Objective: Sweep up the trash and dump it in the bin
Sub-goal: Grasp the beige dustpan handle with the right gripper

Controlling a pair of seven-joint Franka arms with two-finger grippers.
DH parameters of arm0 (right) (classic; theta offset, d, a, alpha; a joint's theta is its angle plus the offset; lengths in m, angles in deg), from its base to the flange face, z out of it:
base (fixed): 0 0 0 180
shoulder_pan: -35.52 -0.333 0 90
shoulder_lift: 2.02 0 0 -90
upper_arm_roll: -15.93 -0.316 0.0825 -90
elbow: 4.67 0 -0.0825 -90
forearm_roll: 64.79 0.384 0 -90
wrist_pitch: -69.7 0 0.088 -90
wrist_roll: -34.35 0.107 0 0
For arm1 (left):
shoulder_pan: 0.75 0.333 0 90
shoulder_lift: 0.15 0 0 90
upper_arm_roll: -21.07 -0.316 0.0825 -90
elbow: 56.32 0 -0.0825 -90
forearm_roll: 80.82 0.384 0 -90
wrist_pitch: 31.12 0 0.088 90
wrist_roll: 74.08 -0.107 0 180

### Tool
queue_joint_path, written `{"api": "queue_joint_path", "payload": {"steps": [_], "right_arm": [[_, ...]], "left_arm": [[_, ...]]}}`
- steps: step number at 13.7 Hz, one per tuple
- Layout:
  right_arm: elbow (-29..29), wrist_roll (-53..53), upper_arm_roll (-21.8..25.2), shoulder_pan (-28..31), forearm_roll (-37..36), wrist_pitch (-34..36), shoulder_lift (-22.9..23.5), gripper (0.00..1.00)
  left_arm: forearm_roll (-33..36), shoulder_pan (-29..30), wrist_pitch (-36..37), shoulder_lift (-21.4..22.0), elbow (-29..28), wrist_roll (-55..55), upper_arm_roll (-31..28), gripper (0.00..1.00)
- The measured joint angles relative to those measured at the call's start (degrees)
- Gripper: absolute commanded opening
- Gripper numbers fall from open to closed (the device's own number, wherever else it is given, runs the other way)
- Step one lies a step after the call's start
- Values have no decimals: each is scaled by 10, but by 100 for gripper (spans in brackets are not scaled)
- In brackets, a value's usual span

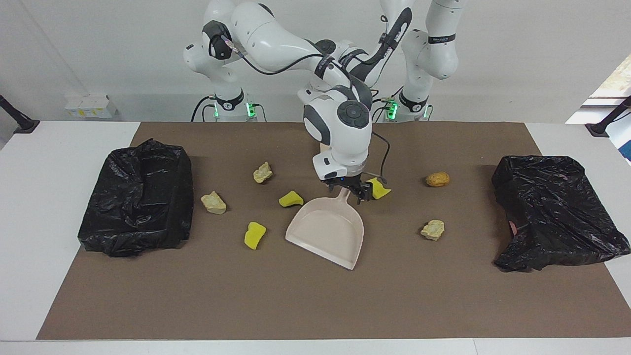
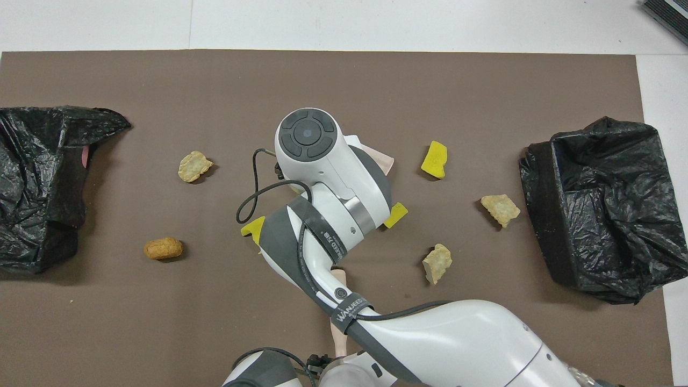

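I expect the dustpan [image 2: 379,157] to carry several pieces together and drop them all when I tip it over the bin, since the trash lies in small loose pieces [image 2: 164,248].
The trash lies scattered on the brown mat: yellow chunks [image 1: 291,198] [image 1: 254,234] [image 1: 378,188], beige lumps [image 1: 262,172] [image 1: 213,202] [image 1: 433,230] and a brown lump [image 1: 437,179]. The beige dustpan [image 1: 328,231] lies in the middle, handle toward the robots. My right gripper [image 1: 352,193] is low over that handle, open, a finger on each side. The hand brush [image 2: 339,333] lies nearer the robots, mostly under the right arm. My left gripper [image 2: 321,364] barely shows, at the brush handle's end; the facing view hides it.
Two bins lined with black bags stand on the mat, one at the right arm's end [image 1: 138,197] and one at the left arm's end [image 1: 552,212]. The right arm stretches across the middle of the table above the brush.
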Motion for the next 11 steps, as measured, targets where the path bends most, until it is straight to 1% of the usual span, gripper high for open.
{"api": "queue_joint_path", "payload": {"steps": [1, 2, 4, 6, 8, 9, 10, 11], "right_arm": [[-1, 0, 0, 1, 6, 1, -1, 100], [-5, 0, 0, 2, 9, 2, -3, 100], [-31, -9, 0, 3, 30, -2, -12, 100], [-74, -33, 0, 3, 46, -17, -29, 100], [-112, -47, 0, 3, 49, -26, -47, 100], [-124, -50, -1, 3, 50, -29, -51, 96], [-134, -51, -2, 2, 50, -37, -52, 87], [-144, -51, -3, 0, 50, -46, -51, 70]], "left_arm": [[0, 0, 0, 0, 1, 0, -1, 3], [0, 0, 0, 1, 1, 2, -2, 0], [0, 0, 0, 2, 2, 8, -4, 0], [0, 0, 6, 4, 3, 10, -7, 0], [0, 2, 46, 14, 5, 11, -13, 0], [0, 6, 74, 23, 5, 11, -16, 0], [0, 12, 99, 33, 5, 11, -17, 0], [0, 22, 123, 43, 5, 11, -18, 0]]}}
